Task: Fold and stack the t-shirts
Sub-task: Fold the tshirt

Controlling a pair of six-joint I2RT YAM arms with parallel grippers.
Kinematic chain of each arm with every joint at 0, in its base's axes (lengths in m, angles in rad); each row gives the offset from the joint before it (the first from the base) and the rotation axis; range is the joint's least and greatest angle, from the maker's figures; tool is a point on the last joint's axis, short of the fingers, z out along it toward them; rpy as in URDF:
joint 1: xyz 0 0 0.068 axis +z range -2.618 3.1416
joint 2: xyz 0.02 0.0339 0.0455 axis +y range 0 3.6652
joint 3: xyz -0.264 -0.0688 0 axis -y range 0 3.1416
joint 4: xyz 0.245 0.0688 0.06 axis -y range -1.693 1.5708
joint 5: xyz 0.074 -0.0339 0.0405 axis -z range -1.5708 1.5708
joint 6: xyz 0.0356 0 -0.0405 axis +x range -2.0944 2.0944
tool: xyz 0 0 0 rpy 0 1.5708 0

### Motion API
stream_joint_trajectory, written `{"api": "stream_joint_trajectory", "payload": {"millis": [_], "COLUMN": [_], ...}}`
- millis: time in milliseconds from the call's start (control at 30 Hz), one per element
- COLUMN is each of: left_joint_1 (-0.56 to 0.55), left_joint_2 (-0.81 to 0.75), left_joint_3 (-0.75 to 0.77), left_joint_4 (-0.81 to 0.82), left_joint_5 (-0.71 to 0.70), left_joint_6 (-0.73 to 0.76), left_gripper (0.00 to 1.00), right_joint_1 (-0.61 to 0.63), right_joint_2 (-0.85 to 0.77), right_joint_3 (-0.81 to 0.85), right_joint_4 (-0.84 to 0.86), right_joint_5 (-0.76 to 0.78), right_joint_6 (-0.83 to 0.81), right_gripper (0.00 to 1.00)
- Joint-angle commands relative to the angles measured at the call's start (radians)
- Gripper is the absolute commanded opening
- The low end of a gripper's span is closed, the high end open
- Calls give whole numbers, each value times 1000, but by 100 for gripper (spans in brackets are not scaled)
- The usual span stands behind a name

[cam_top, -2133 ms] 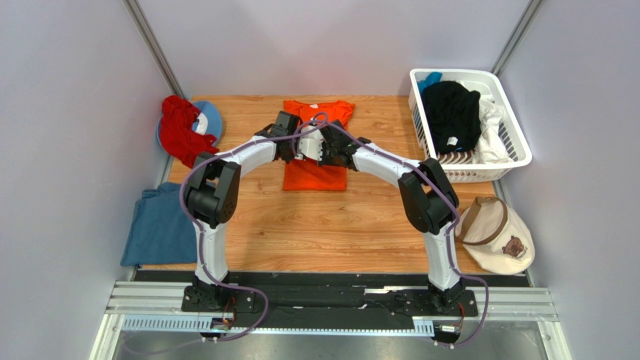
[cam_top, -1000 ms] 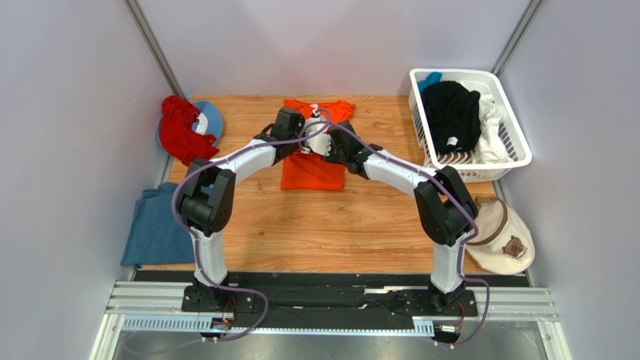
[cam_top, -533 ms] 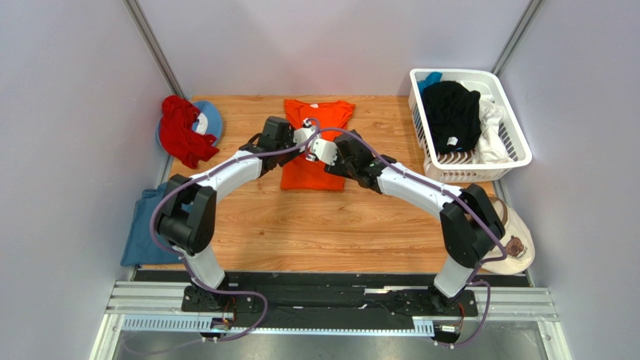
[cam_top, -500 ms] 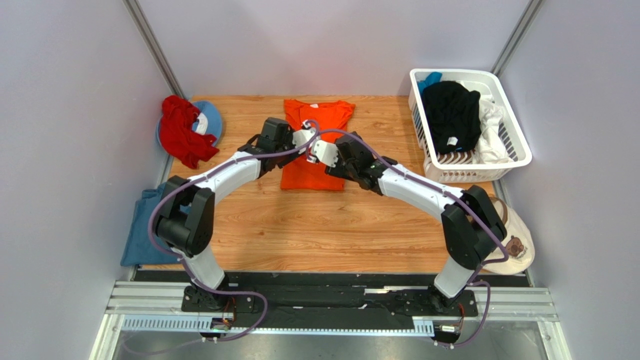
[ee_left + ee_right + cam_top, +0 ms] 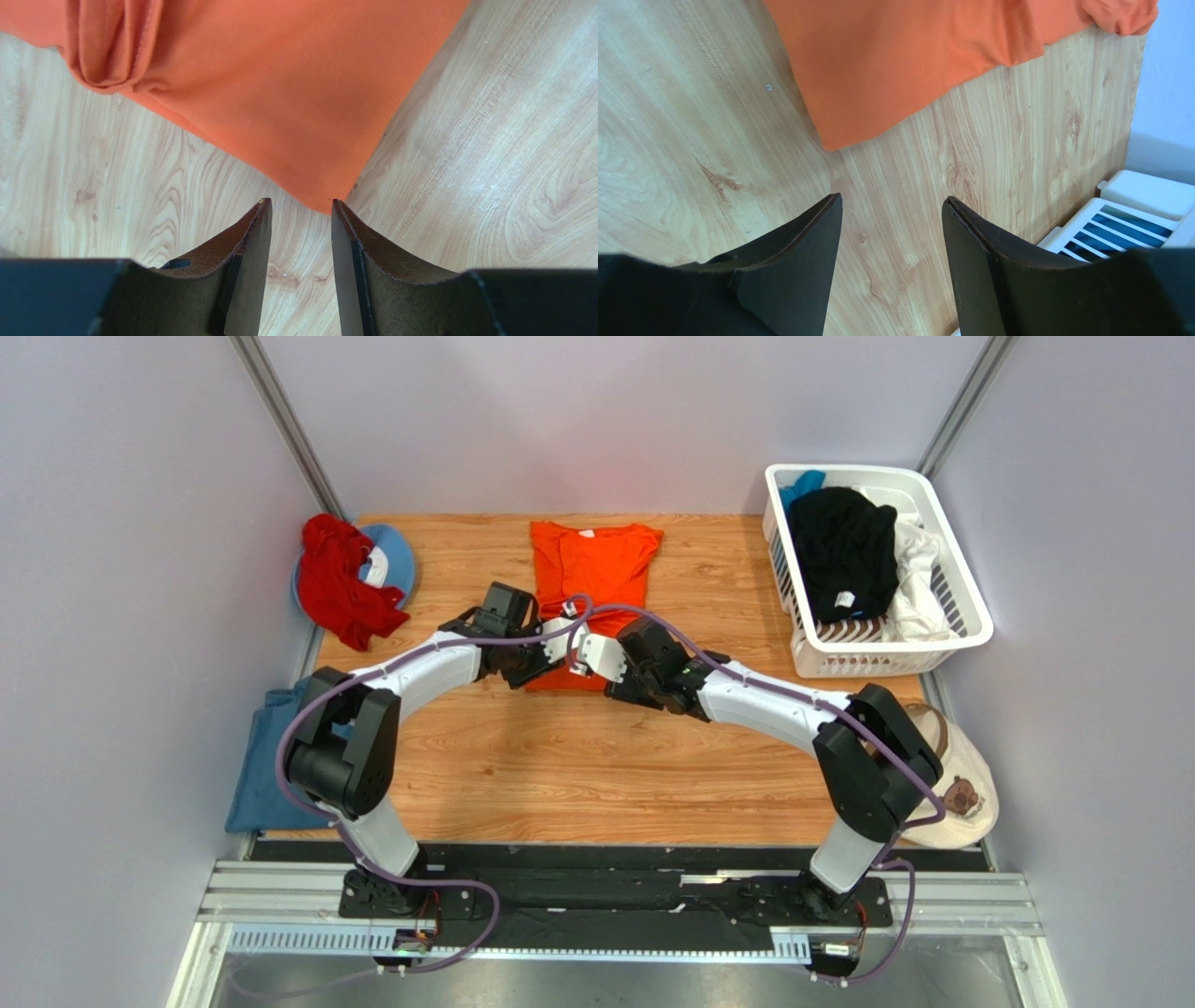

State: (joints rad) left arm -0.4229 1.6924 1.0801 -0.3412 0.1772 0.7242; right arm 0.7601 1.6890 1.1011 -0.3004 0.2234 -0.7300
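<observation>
The robot's right gripper continues toward the corner tip (image 5: pixel 831 145) and closes there, since the orange t-shirt's hem corner (image 5: pixel 843 124) is flat and free in front of the gripper's open fingers.
An orange t-shirt (image 5: pixel 593 574) lies flat at the back middle of the table, sleeves folded in and hem toward me. My left gripper (image 5: pixel 537 672) is open at the hem's near left corner. In the left wrist view the cloth corner (image 5: pixel 281 84) ends right at the tips of the left gripper (image 5: pixel 300 204), with nothing between the jaws. My right gripper (image 5: pixel 626 683) is open just short of the near right corner. The orange cloth (image 5: pixel 913 56) lies ahead of the right gripper (image 5: pixel 891 199), apart from it. A blue t-shirt (image 5: pixel 295 756) hangs over the left edge.
A white basket (image 5: pixel 968 609) at the back right holds a black t-shirt (image 5: pixel 842 546) and a white one (image 5: pixel 919 560); its rim (image 5: pixel 1130 217) shows beside my right fingers. A beige bear bag (image 5: pixel 933 777) sits at the right edge. Red cloth (image 5: pixel 337 581) lies at the back left.
Both grippers have drawn back from the middle of the orange shirt toward its near hem corners, and the right jaws have widened. The shirt now shows at full length.
</observation>
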Motion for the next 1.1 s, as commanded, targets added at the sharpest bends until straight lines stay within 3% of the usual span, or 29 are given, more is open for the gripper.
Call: {"api": "stream_joint_trajectory", "payload": {"millis": [0,1067], "left_joint_1": [4,3], "left_joint_2": [0,150], "left_joint_3": [-14,155], "left_joint_4": [-1,-130], "left_joint_5": [65,100], "left_joint_6": [23,61], "left_gripper": [45,44], "right_joint_1": [19,25], "right_joint_2": [31,192], "right_joint_3": [19,121], "right_joint_4": [29,53], "right_joint_5": [-30,-53], "right_joint_6": [26,-25], "right_gripper": [60,56]}}
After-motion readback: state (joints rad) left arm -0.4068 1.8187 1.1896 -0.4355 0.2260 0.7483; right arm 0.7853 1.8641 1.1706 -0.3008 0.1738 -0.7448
